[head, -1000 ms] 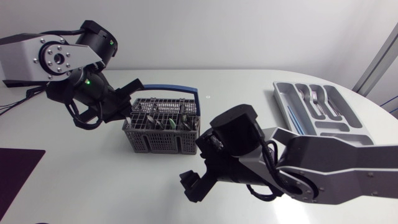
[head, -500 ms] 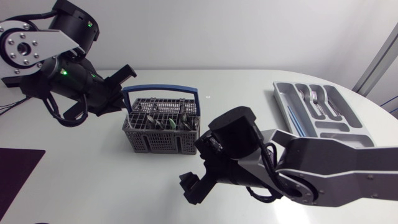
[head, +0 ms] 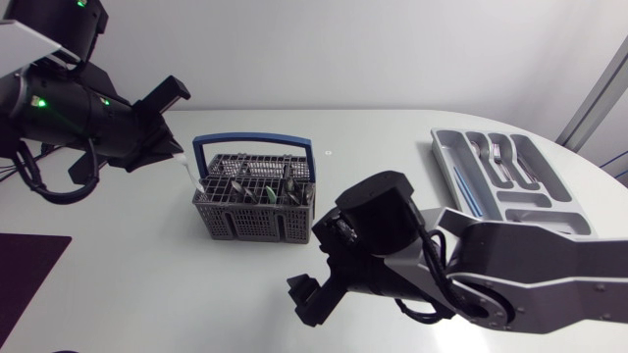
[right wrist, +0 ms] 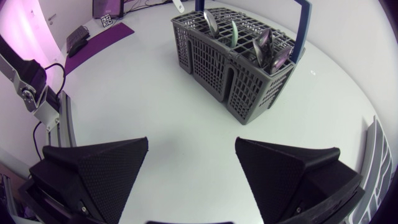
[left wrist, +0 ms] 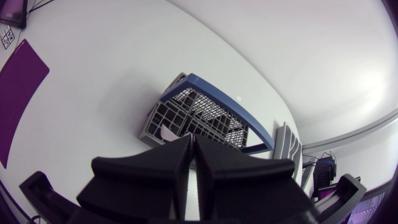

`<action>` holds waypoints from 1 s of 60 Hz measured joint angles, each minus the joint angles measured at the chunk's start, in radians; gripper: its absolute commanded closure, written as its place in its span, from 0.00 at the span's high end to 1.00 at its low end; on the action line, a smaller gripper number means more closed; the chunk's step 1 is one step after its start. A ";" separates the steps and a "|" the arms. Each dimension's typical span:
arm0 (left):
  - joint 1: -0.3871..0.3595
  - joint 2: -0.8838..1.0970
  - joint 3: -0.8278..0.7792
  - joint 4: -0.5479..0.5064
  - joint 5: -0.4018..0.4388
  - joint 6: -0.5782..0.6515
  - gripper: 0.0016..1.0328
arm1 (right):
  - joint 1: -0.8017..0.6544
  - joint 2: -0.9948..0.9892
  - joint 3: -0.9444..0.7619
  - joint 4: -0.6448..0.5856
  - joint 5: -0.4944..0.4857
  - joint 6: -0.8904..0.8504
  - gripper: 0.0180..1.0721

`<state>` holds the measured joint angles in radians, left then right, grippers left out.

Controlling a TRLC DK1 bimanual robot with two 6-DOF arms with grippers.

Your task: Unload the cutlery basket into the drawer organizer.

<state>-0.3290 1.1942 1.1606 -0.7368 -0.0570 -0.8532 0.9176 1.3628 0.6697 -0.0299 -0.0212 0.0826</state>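
Note:
I should expect the spoon's wide bowl (head: 173, 148) to be hidden up between my left gripper's fingers, because only a slim handle (head: 190, 173) pokes down from that gripper.
The grey cutlery basket (head: 253, 208) with a blue handle (head: 253, 140) stands mid-table and holds several pieces of cutlery. My left gripper (head: 177, 154) hovers above and just left of the basket's left end, shut on a white piece of cutlery (head: 187, 169). In the left wrist view that piece (left wrist: 166, 133) pokes out past the shut fingertips, over the basket (left wrist: 199, 112). My right gripper (head: 310, 299) is low over the table in front of the basket, open, with nothing between its fingers (right wrist: 99, 168). The drawer organizer (head: 549, 186) lies at the far right with forks (head: 496, 157) in it.
A purple mat (head: 25, 265) lies at the table's front left edge. Bare tabletop stretches between the basket and the organizer. My right arm's bulky links (head: 471, 265) fill the front right of the table.
My left arm has risen and pulled back to the left, away from the basket, with the white piece in its gripper. The right arm has hardly moved.

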 measured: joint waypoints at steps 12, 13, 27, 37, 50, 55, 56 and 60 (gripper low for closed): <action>-0.061 -0.099 -0.078 0.110 0.027 0.048 0.03 | 0.000 -0.049 -0.016 -0.024 0.000 0.000 0.96; -0.066 -0.105 -0.083 0.118 0.028 0.052 0.04 | 0.000 -0.055 -0.017 -0.027 -0.001 0.000 0.96; -0.104 -0.160 -0.132 0.193 0.164 0.100 0.03 | -0.035 -0.190 -0.017 -0.138 -0.069 -0.008 0.96; -0.150 -0.160 -0.187 0.264 0.218 0.131 0.03 | -0.099 -0.285 -0.017 -0.193 -0.138 -0.016 0.96; -0.227 -0.142 -0.208 0.325 0.299 0.186 0.03 | -0.192 -0.387 -0.017 -0.238 -0.302 -0.092 0.96; -0.252 -0.130 -0.214 0.341 0.332 0.211 0.03 | -0.243 -0.396 -0.017 -0.257 -0.359 -0.124 0.96; -0.257 -0.127 -0.216 0.343 0.338 0.217 0.03 | -0.251 -0.396 -0.017 -0.261 -0.367 -0.133 0.96; -0.276 -0.120 -0.220 0.347 0.361 0.237 0.03 | -0.277 -0.395 -0.017 -0.284 -0.381 -0.164 0.96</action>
<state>-0.6052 1.0744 0.9405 -0.3897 0.3038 -0.6167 0.6407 0.9676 0.6525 -0.3138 -0.4023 -0.0811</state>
